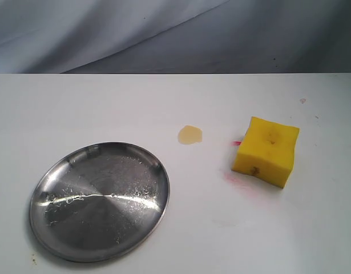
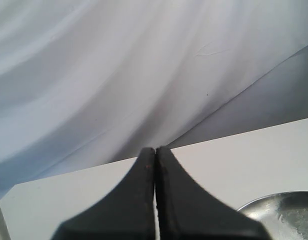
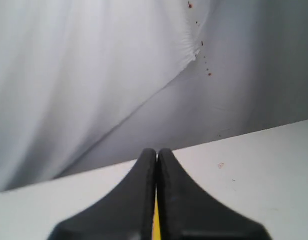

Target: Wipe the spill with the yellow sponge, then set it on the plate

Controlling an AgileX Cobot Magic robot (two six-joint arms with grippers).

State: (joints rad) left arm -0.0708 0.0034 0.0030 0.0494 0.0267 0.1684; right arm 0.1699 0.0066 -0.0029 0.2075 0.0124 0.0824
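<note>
The yellow sponge (image 1: 265,153) is clear of the spill and lined up with my right gripper, so I keep reaching and next need to open my closed fingers so that they are on both sides of its top (image 1: 270,139).
The yellow sponge (image 1: 266,151) sits on the white table at the right, a dented block with small brown marks. The spill (image 1: 190,135), a small pale tan puddle, lies left of it, apart from it. The silver plate (image 1: 49,182) rests at the front left with nothing on it. Neither arm shows in the exterior view. My left gripper (image 2: 156,150) is shut with nothing in it; the plate's rim (image 2: 254,202) shows beside it. My right gripper (image 3: 157,151) is shut and empty too; a sliver of the sponge (image 3: 156,225) shows through the slit between its fingers.
Pinkish-red smears (image 1: 238,181) mark the table beside and under the sponge. A small reddish mark (image 1: 303,101) lies far right. A grey-white draped cloth (image 1: 164,34) hangs behind the table's far edge.
</note>
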